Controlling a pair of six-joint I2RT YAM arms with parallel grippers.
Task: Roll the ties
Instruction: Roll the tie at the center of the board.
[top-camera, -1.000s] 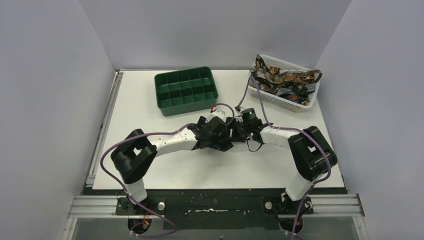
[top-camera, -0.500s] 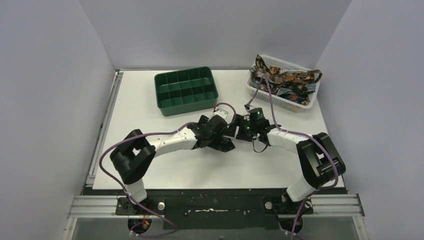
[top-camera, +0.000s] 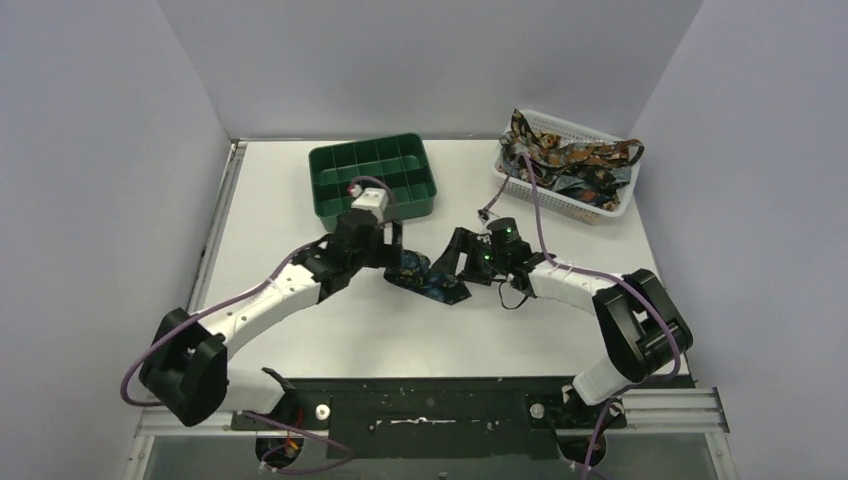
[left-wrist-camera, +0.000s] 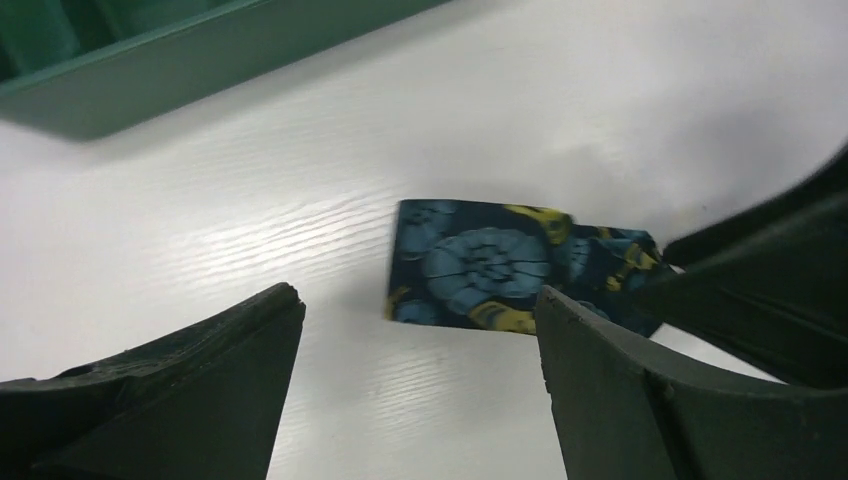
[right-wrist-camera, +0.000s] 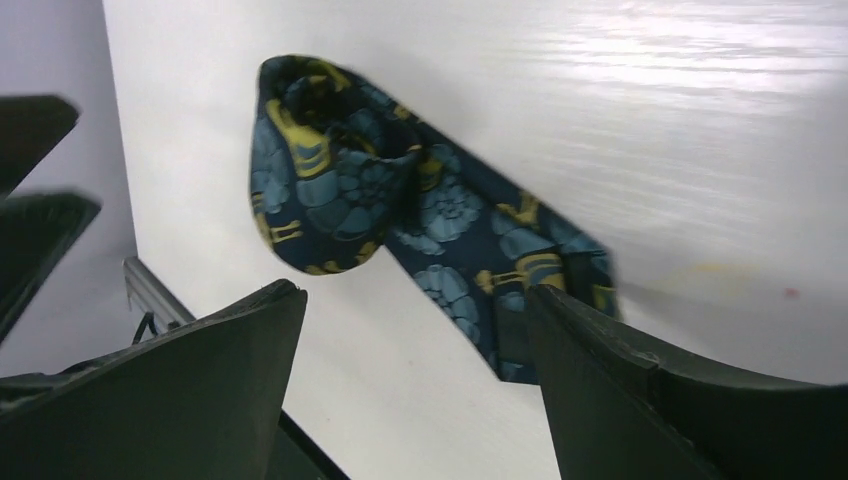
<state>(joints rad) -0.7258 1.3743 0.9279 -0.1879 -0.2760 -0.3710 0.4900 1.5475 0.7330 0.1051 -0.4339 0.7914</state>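
Observation:
Next, I move my left gripper away while my right gripper reaches over and squeezes the roll together (right-wrist-camera: 335, 200), because the tie's roll sags open (right-wrist-camera: 335, 115) next to my left gripper.
One of the ties (top-camera: 428, 280) lies on the white table between the two arms: dark navy with blue flowers and yellow marks. It is loosely rolled (right-wrist-camera: 335, 180), with a flat end (right-wrist-camera: 505, 270) trailing out. My left gripper (top-camera: 392, 258) stands open just left of it, and the tie (left-wrist-camera: 495, 265) lies beyond its fingertips with bare table between them (left-wrist-camera: 418, 310). My right gripper (top-camera: 452, 262) stands open on the tie's right side (right-wrist-camera: 415, 300); the trailing end runs behind its right finger (right-wrist-camera: 640, 400). Neither holds anything. Several more ties (top-camera: 565, 160) are piled in the basket.
A green compartment tray (top-camera: 335, 212) stands at the back, just beyond the left wrist, and its wall (left-wrist-camera: 150, 70) fills the top left of the left wrist view. A white mesh basket (top-camera: 560, 205) sits at the back right. The right gripper's dark finger (left-wrist-camera: 770, 280) shows at the right in the left wrist view.
Both grippers have opened and let go of the rolled tie, which now lies uncovered. The left arm has swung back and left toward the tray; the right gripper has drawn back slightly.

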